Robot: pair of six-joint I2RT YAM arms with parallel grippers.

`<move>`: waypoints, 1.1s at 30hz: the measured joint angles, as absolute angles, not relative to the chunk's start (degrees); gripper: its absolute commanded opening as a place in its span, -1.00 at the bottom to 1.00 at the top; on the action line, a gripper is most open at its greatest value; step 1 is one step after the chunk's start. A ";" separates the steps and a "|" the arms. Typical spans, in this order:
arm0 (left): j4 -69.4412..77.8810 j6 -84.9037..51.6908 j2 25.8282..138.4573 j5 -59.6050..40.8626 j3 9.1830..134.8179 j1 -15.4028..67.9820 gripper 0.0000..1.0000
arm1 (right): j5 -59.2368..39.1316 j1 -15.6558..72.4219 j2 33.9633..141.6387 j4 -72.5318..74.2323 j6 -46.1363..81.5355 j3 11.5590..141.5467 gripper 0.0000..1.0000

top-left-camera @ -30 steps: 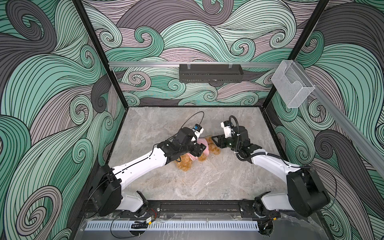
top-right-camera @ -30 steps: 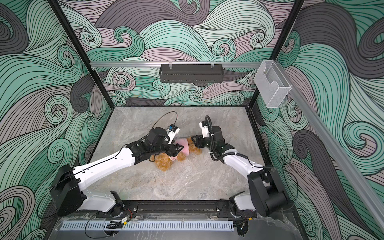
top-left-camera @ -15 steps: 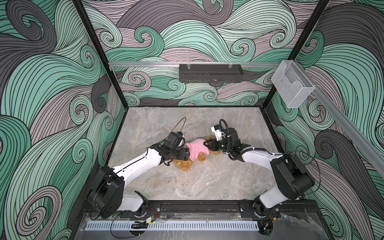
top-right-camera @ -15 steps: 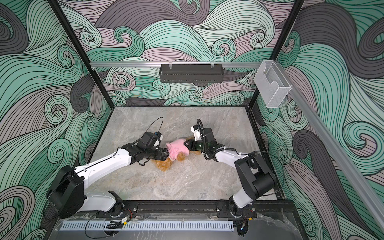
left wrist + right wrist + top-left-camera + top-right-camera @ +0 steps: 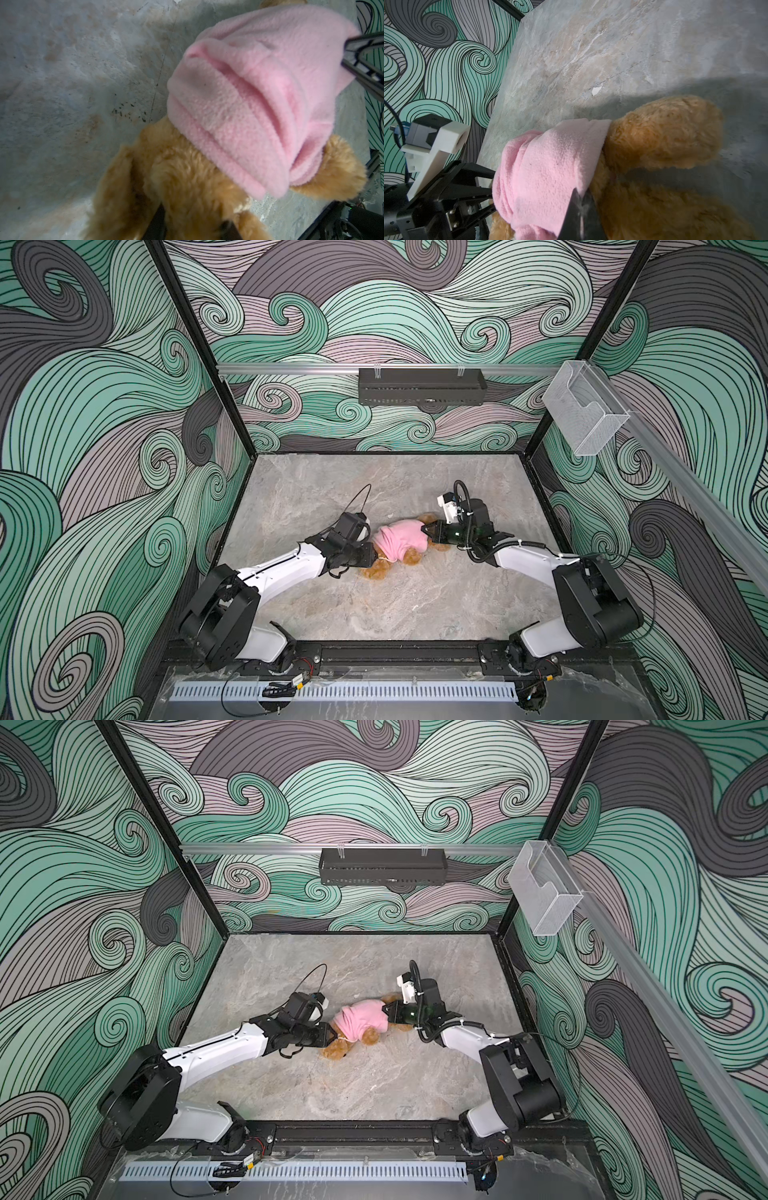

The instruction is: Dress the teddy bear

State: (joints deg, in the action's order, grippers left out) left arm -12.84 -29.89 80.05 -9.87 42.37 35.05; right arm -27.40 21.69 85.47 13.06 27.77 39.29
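The teddy bear lies face down (image 5: 397, 539) in the pink garment. Next, I leave the garment's hem, grab the bear's near arm (image 5: 412, 556) with my right gripper and roll the bear over so it is face up.
The teddy bear (image 5: 379, 569) (image 5: 337, 1048) lies on its side in the middle of the marble table, golden-brown and curly. A pink fleece garment (image 5: 400, 540) (image 5: 360, 1020) (image 5: 259, 99) (image 5: 542, 172) is bunched around its middle, and brown limbs stick out at both ends (image 5: 664, 133). My left gripper (image 5: 374, 558) (image 5: 193, 228) lies low at the bear's left end, with bear fur (image 5: 187, 187) pinched between its dark fingers. My right gripper (image 5: 426, 528) (image 5: 581, 207) is at the garment's right edge, jaws pressed together on the pink hem. The bear's face is hidden.
The marble table (image 5: 395, 614) is enclosed by patterned walls. A black box (image 5: 422, 386) hangs on the back rail and a silver wire-mesh holder (image 5: 584, 410) on the right wall. Both arms stretch low across the table from the front rail (image 5: 395, 651).
Both arms have come down to table level. The left gripper drew back to the bear's left end and closed on its fur. The right gripper closed on the garment's right hem.
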 measured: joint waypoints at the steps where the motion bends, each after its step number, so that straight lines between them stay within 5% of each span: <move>1: -12.38 -30.04 80.05 -9.96 42.09 34.94 -0.91 | -27.29 21.15 85.25 12.19 27.27 39.29 -0.99; 8: -11.33 -30.28 80.01 -11.18 41.93 34.30 -1.00 | -26.06 19.88 84.93 6.35 24.56 39.35 -0.88; 16: -20.40 -28.80 79.94 -14.26 47.35 32.10 -1.00 | -23.86 19.33 74.98 6.72 17.72 37.78 -0.03; 22: -34.54 -24.99 81.32 -17.26 59.05 29.02 -1.00 | -16.40 30.48 64.12 11.70 0.25 34.41 0.41; 33: -59.40 -17.82 87.77 -18.06 80.14 26.30 -1.00 | -10.35 41.91 63.53 16.95 -22.85 30.24 0.53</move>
